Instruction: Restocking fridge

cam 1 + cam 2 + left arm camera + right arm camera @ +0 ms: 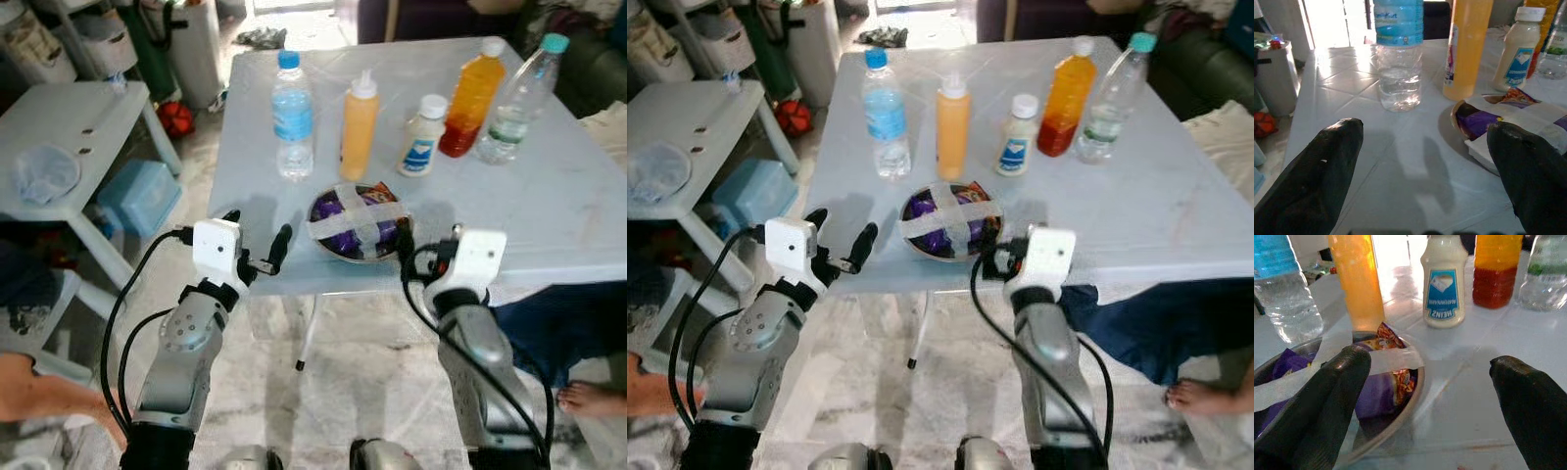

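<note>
I expect the purple packets [342, 243] to stay inside the metal bowl when I carry it tilted, because white tape [361, 215] runs across it from rim to rim.
On the white table [549, 196] stand a water bottle with a blue cap [292, 116], an orange squeeze bottle [359, 125], a small mayonnaise bottle [423, 137], an orange-red juice bottle [472, 98] and a clear bottle with a teal cap [519, 98]. Near the front edge sits a metal bowl [358, 223] of purple packets, crossed with white tape. My left gripper [257, 235] hovers open at the table's front edge, left of the bowl. My right gripper [1430, 382] is open just right of the bowl, one finger [1327, 401] by its rim.
A low white side table [59, 117] and a blue box [142, 196] stand to the left. White bins [196, 49] are behind. A person's leg [39, 392] shows at lower left, a bare foot [588, 397] and dark blue cloth [549, 323] at lower right.
</note>
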Controlling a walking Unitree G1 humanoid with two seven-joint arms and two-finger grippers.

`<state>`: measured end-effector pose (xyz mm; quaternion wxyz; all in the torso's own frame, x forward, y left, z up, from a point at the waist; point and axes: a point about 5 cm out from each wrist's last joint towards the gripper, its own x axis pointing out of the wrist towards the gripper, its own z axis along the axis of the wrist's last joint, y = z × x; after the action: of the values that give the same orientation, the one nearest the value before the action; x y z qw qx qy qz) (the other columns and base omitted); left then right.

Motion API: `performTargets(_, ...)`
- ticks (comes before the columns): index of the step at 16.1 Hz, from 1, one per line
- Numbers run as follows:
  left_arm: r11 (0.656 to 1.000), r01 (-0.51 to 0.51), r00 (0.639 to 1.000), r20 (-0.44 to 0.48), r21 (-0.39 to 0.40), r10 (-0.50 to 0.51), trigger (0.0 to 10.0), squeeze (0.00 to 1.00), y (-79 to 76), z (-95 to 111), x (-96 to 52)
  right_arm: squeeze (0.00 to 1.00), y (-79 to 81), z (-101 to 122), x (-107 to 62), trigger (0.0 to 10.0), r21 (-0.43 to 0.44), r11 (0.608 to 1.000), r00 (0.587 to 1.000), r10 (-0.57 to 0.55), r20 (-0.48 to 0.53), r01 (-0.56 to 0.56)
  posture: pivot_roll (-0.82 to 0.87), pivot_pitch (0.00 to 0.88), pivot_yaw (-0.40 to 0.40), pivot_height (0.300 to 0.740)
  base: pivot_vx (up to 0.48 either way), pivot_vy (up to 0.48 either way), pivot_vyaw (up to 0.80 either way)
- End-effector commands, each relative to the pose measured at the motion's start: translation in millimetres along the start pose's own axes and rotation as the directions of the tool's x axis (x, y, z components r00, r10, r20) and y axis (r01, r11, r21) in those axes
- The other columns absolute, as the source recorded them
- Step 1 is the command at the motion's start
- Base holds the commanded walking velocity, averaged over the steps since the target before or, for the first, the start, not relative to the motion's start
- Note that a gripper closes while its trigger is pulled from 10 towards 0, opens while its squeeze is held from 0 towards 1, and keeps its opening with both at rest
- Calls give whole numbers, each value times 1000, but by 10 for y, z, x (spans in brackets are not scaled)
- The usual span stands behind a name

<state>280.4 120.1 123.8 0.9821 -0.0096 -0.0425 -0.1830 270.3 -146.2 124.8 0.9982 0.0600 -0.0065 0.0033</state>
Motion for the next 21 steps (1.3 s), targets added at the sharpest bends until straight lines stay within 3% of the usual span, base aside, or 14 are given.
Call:
performTargets(1, 1000, 6, 1000, 4, 11, -6, 10000, 0, -5, 20, 2, 0, -34, -98, -8, 10000, 31, 999, 998, -35, -56, 37, 5, 71, 55, 740, 0, 0, 0)
performTargets(12, 1000, 20, 1000, 10, 19, -20, 10000, 0, -29, 25, 15, 0, 95, -215, 22, 10000, 110, 994, 988, 25, -152, -8, 10, 68, 50, 740, 0, 0, 0)
performTargets(16, 999, 25, 1000, 11, 22, -25, 10000, 0, -43, 23, 20, 0, 159, -132, 102, 10000, 247, 969, 987, 41, -157, -1, 9, 70, 54, 740, 0, 0, 0)
performTargets(20, 999, 34, 999, 16, 26, -35, 10000, 0, -64, 31, 32, 0, 179, -200, 75, 10000, 302, 953, 966, 47, -256, 33, 8, 70, 54, 740, 0, 0, 0)
performTargets(21, 999, 34, 999, 16, 27, -35, 10000, 0, -64, 31, 36, 0, 177, -239, 64, 10000, 370, 926, 953, 47, -298, 70, 7, 72, 54, 740, 0, 0, 0)
